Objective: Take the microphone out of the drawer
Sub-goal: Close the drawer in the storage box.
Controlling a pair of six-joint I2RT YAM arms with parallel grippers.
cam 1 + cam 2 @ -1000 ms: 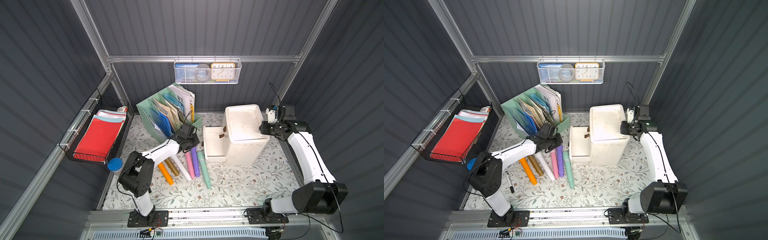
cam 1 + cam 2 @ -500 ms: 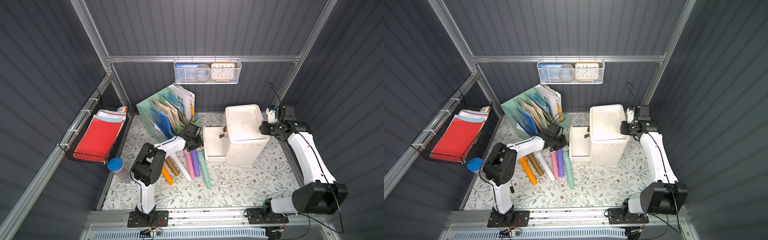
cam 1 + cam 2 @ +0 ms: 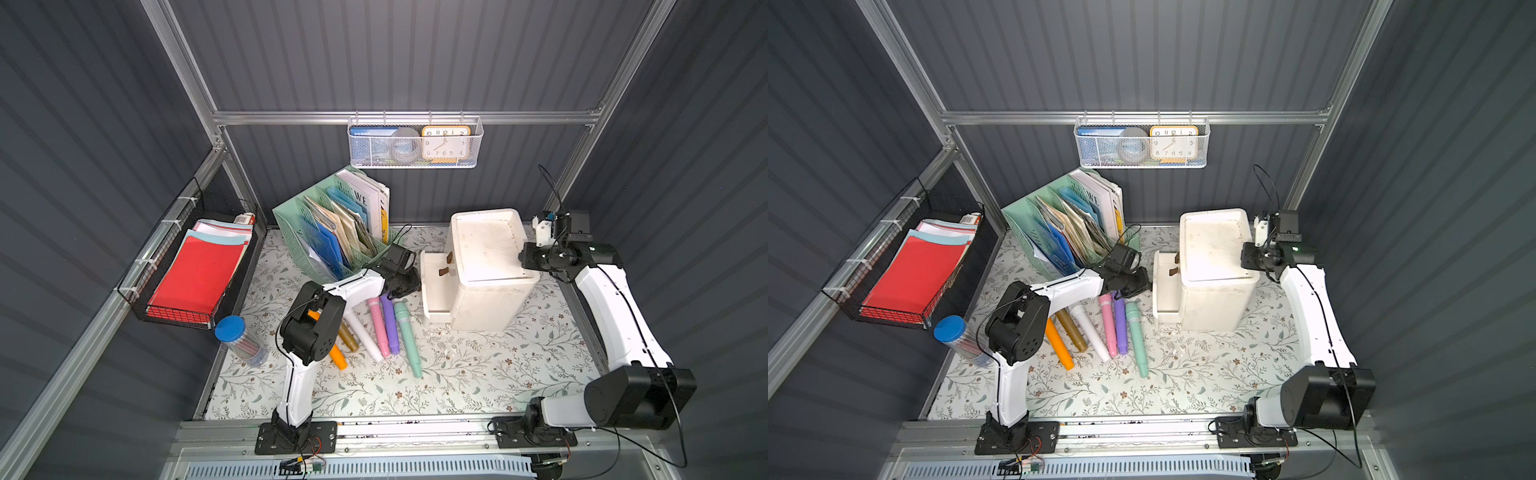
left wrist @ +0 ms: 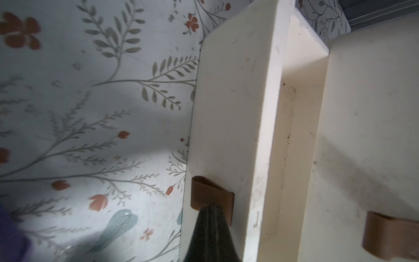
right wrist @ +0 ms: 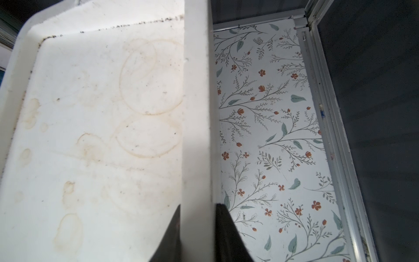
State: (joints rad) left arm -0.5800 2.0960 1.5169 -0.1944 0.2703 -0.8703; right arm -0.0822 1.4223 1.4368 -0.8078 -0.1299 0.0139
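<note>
I should keep pushing the bottom drawer [image 3: 424,281] with my closed left gripper until it shuts, then back away from it, as my right gripper holds the white cabinet's rim [image 3: 521,240] against the push.
The white cabinet [image 3: 490,249] stands at the back right with its bottom drawer [image 3: 432,291] pulled partly out. In the left wrist view the strip of drawer interior [image 4: 299,113] that shows is bare. The microphone is out of view. My left gripper [image 4: 210,207] is shut, its tips against the drawer front at the brown handle tab [image 4: 204,190]. It also shows in both top views [image 3: 411,282] [image 3: 1144,282]. My right gripper [image 5: 197,217] is shut on the raised rim of the cabinet top [image 5: 102,113], one finger on each side of it.
Several coloured cylinders [image 3: 388,324] lie in a row on the floral mat, left of the drawer and under my left arm. A mint file rack [image 3: 332,232] stands behind them. A blue-lidded tube [image 3: 239,340] and a black wire basket [image 3: 195,270] are at the left.
My left arm has swung right, from above the cylinders to the drawer front, staying shut. The drawer seems to have slid in slightly. The right arm has not moved.
</note>
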